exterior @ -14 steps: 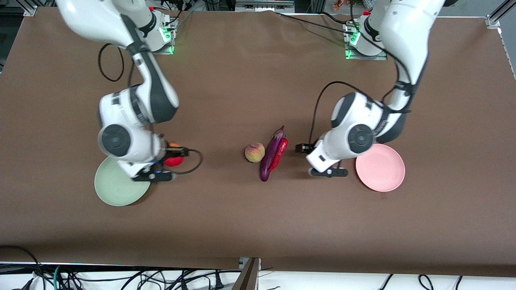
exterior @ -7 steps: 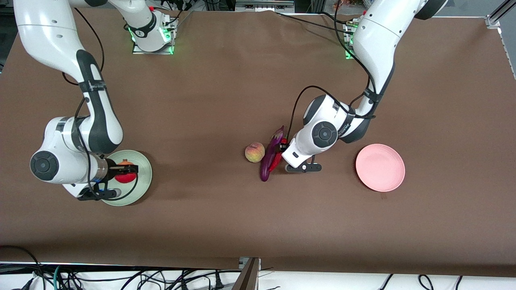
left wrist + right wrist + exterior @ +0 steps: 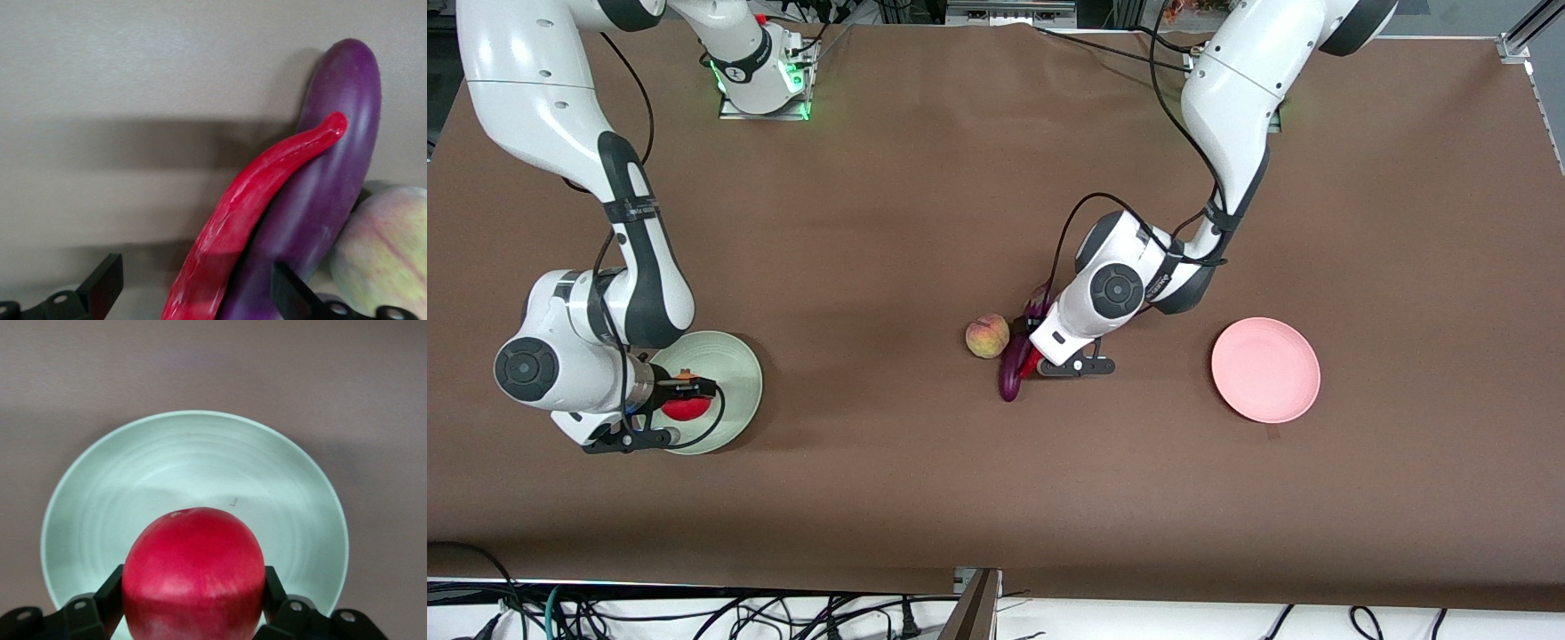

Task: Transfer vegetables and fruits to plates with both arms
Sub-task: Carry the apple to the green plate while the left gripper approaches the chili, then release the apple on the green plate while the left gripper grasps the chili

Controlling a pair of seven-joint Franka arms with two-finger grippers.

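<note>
The red chili pepper leans across the purple eggplant. I should use my left gripper to lift only the chili clear and over to the pink plate before I take the eggplant.
My right gripper is shut on the round red pomegranate, holding it just over the pale green plate. In the right wrist view the pomegranate fills the space between both fingers, above the green plate. My left gripper is open and low over the red chili pepper. The chili leans on the purple eggplant. One finger is on the chili's bare-table side and the other is over the eggplant. The peach sits beside the eggplant.
The pale pink plate lies bare toward the left arm's end of the table. Brown cloth covers the whole table. Cables hang along the table edge nearest the front camera.
My right arm swung the pomegranate from beside the green plate to over it. My left arm moved from next to the pink plate onto the chili and eggplant, still open.
</note>
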